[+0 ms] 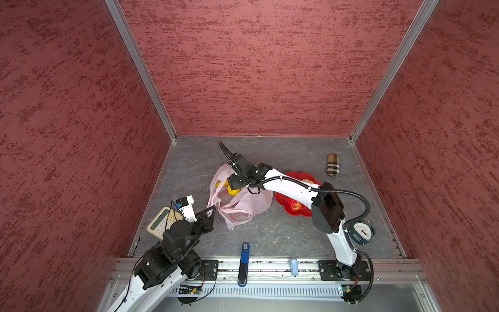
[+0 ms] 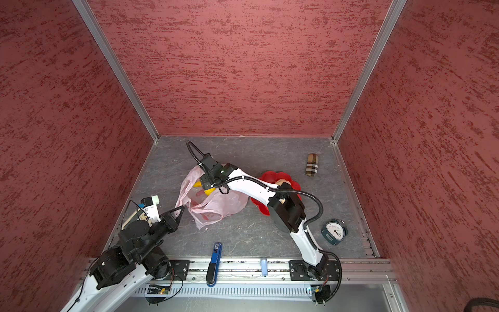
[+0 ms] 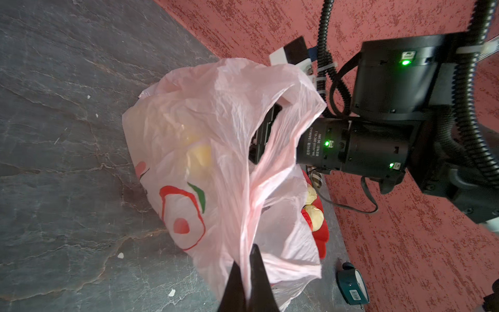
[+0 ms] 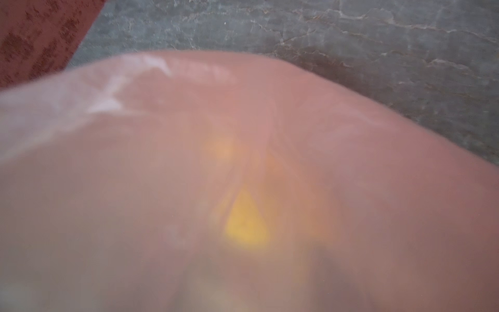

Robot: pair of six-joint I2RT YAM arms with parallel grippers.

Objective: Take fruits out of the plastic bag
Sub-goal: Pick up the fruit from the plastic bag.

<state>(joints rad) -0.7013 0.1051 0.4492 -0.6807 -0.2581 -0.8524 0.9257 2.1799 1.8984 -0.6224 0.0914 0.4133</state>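
The left gripper holds the bag's edge [image 1: 212, 200] away from the bigger yellow fruit [image 1: 233, 190], so the robot's right gripper keeps reaching down until its fingers surround that fruit.
The pale-pink plastic bag [image 1: 251, 202] [image 2: 224, 201] lies crumpled mid-table, mouth toward the near left. My left gripper [image 1: 211, 211] [image 3: 247, 270] is shut on a strip of the bag's film at its near-left edge. My right gripper [image 1: 233, 185] reaches into the bag's mouth, its fingertips hidden by film. Two yellow fruits [image 1: 233, 191] [image 1: 218, 184] show in the mouth beside it. The right wrist view is veiled by bag film [image 4: 243, 121] with a yellow blur [image 4: 245, 224] behind. A red fruit [image 1: 294, 204] and two beige fruits [image 3: 314, 216] lie on the red plate [image 1: 297, 212].
A calculator [image 1: 159, 221] sits under the left arm. A blue tool [image 1: 244, 259] and a small pale-blue object [image 1: 293, 266] lie at the front edge. A dial clock [image 1: 361, 232] stands near right, a plaid case [image 1: 332, 164] far right. Red walls enclose three sides.
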